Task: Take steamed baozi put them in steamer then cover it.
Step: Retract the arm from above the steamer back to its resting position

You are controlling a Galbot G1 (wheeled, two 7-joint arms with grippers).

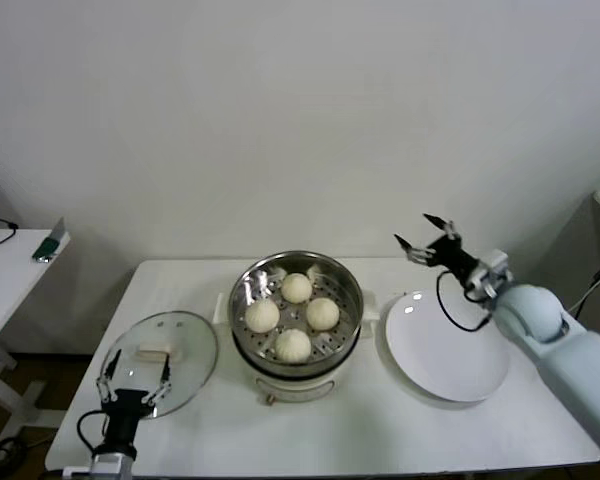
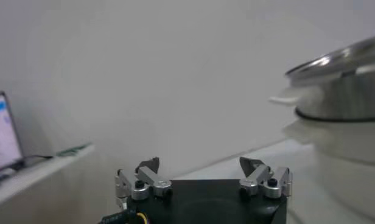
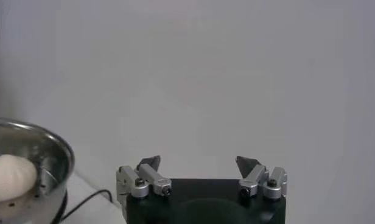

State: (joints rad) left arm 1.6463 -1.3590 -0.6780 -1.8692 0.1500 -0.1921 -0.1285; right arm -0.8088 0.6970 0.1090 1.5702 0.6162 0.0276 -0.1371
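The glass cover (image 1: 188, 345) has my left gripper's fingers spread along its length, so next I roll that gripper and close across the cream handle (image 1: 158, 353) before covering the steamer.
Several off-white baozi (image 1: 294, 316) sit on the perforated tray inside the steel steamer (image 1: 346, 282) at the table's middle. The glass cover (image 1: 193, 355) with its cream handle (image 1: 157, 352) lies flat on the table to the steamer's left. My left gripper (image 1: 134, 379) is open and empty, at the cover's near edge. My right gripper (image 1: 427, 238) is open and empty, raised above the table behind the white plate. The left wrist view shows the steamer's side (image 2: 346, 91) and my open left gripper (image 2: 203, 165). The right wrist view shows one baozi (image 3: 11, 176) in the pot and my open right gripper (image 3: 198, 162).
An empty white plate (image 1: 446, 348) lies right of the steamer. A side table (image 1: 5, 270) with a small device stands at the far left. A white wall is behind the table.
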